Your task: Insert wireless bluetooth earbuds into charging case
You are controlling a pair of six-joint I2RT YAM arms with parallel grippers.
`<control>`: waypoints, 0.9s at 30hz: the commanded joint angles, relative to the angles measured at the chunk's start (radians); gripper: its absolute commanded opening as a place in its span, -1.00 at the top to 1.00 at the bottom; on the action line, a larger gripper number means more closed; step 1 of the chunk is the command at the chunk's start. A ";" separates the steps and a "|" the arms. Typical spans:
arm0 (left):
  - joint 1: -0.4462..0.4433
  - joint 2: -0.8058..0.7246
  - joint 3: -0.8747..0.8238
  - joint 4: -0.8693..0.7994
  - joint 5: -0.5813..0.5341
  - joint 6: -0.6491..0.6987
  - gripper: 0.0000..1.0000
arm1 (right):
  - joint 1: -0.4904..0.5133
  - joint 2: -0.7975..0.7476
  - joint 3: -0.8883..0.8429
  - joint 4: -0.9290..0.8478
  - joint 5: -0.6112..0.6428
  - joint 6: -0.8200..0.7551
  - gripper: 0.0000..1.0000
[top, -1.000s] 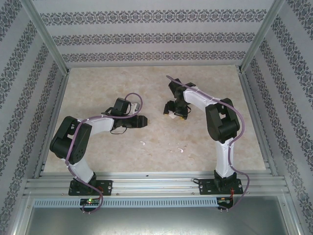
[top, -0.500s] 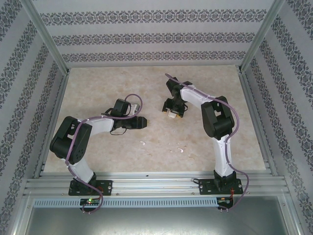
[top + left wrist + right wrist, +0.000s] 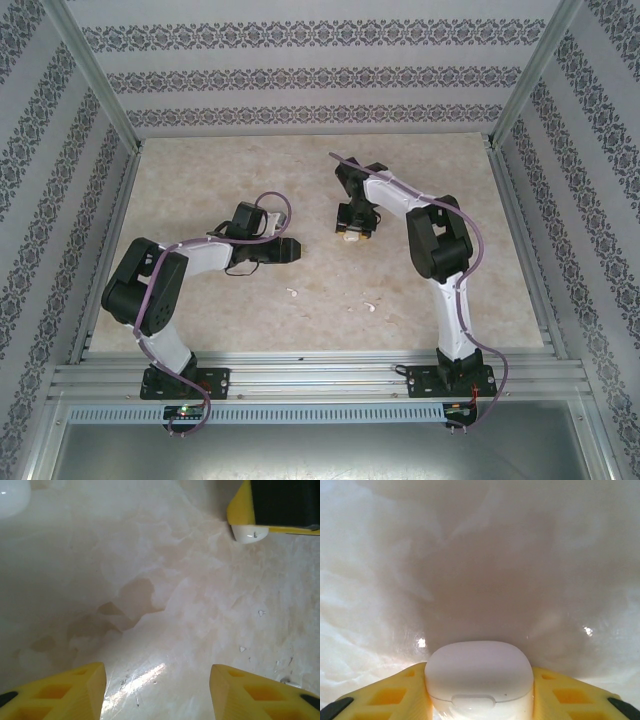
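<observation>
My left gripper should take the case by its lower body (image 3: pixel 512 710) after I lift it, since my right gripper's fingers cover both sides of the charging case's lid seam (image 3: pixel 504 700).
A white rounded charging case (image 3: pixel 479 680), lid closed, sits between the yellow fingers of my right gripper (image 3: pixel 479 685), which press on both of its sides. From above, the right gripper (image 3: pixel 352 232) holds the case (image 3: pixel 348 237) low over the middle of the table. My left gripper (image 3: pixel 291 250) lies just left of it, and its yellow fingers (image 3: pixel 80 690) stand open over bare tabletop. In the left wrist view the case (image 3: pixel 250 532) and a right finger show at the upper right. Two tiny white earbuds (image 3: pixel 292 293) (image 3: pixel 368 306) lie on the table nearer the arm bases.
A white rounded object (image 3: pixel 10 495) shows in the upper-left corner of the left wrist view. The marbled tabletop (image 3: pixel 200 180) is fenced by aluminium rails (image 3: pixel 320 372) and patterned walls.
The right arm has swung a little to the left and back, and its fingers have closed in on the charging case. The left arm has stayed put.
</observation>
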 commanded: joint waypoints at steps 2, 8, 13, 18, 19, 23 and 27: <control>-0.016 -0.108 -0.042 0.074 -0.034 0.050 -0.08 | 0.011 -0.107 -0.113 0.058 -0.029 0.012 0.27; -0.074 -0.302 -0.182 0.279 -0.108 0.106 -0.14 | 0.036 -0.357 -0.369 0.320 -0.128 0.157 0.30; -0.132 -0.387 -0.367 0.749 -0.061 0.076 -0.23 | 0.102 -0.520 -0.445 0.384 -0.116 0.206 0.30; -0.163 -0.382 -0.363 0.831 -0.007 0.038 -0.24 | 0.185 -0.640 -0.485 0.442 -0.093 0.258 0.30; -0.165 -0.379 -0.371 0.869 -0.016 0.012 -0.24 | 0.201 -0.655 -0.493 0.458 -0.090 0.272 0.30; -0.165 -0.357 -0.379 0.967 -0.020 -0.078 -0.18 | 0.252 -0.709 -0.528 0.515 -0.089 0.322 0.30; -0.164 -0.336 -0.366 0.962 0.002 -0.112 -0.07 | 0.279 -0.724 -0.534 0.534 -0.093 0.340 0.30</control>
